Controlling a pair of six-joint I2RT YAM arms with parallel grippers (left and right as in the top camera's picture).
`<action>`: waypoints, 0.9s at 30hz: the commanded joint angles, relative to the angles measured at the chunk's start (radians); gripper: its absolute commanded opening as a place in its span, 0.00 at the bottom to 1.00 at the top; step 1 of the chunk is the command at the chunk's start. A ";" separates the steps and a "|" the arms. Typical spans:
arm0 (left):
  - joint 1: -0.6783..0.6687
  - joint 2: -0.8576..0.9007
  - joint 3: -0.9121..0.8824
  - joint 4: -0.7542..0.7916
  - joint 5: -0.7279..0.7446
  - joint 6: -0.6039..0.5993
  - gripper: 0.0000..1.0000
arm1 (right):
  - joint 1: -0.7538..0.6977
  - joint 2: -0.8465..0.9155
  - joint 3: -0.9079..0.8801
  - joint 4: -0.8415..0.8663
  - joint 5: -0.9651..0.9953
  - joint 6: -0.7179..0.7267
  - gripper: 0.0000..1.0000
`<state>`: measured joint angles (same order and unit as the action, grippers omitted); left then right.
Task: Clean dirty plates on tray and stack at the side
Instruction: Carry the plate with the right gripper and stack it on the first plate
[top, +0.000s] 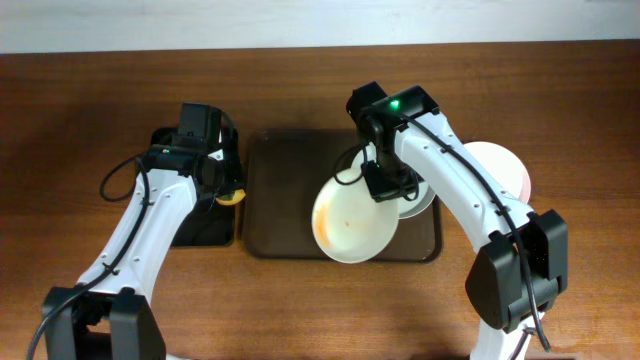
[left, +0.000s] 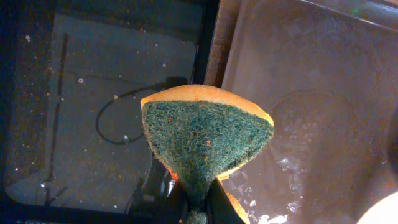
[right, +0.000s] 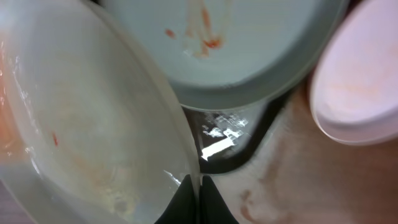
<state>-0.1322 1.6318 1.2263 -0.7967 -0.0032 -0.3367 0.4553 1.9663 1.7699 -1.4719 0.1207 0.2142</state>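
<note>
My right gripper should bring the white plate it is holding over to my left gripper's sponge (top: 232, 198) to be wiped before I stack it, because an orange smear (top: 322, 226) is on the plate.
My right gripper (top: 385, 188) is shut on the rim of a white plate (top: 352, 220) and holds it tilted over the brown tray (top: 275, 190); the right wrist view shows my fingers (right: 198, 186) pinching its edge (right: 93, 124), with faint orange smears. A second plate (top: 420, 200) with red sauce streaks (right: 205, 37) lies on the tray under my arm. A third plate (top: 505, 165) sits on the table to the right (right: 354, 87). My left gripper (top: 225, 192) is shut on a green-and-orange sponge (left: 205, 137) over the seam between the black tray and the brown tray.
A narrow black tray (top: 205, 225) lies left of the brown tray; it shows with crumbs in the left wrist view (left: 93, 93). A white wall strip runs along the table's far edge.
</note>
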 joint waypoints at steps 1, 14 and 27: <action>0.000 -0.028 0.016 0.002 0.008 -0.006 0.00 | 0.010 -0.014 0.010 0.002 0.227 0.095 0.04; 0.000 -0.028 0.016 0.002 0.008 -0.006 0.00 | 0.366 -0.014 0.011 0.119 1.044 0.345 0.04; -0.001 -0.028 0.016 0.015 0.102 -0.006 0.00 | 0.116 -0.043 0.007 0.253 0.200 0.323 0.04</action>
<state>-0.1322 1.6314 1.2263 -0.7959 0.0242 -0.3367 0.6498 1.9625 1.7699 -1.2621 0.6674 0.6086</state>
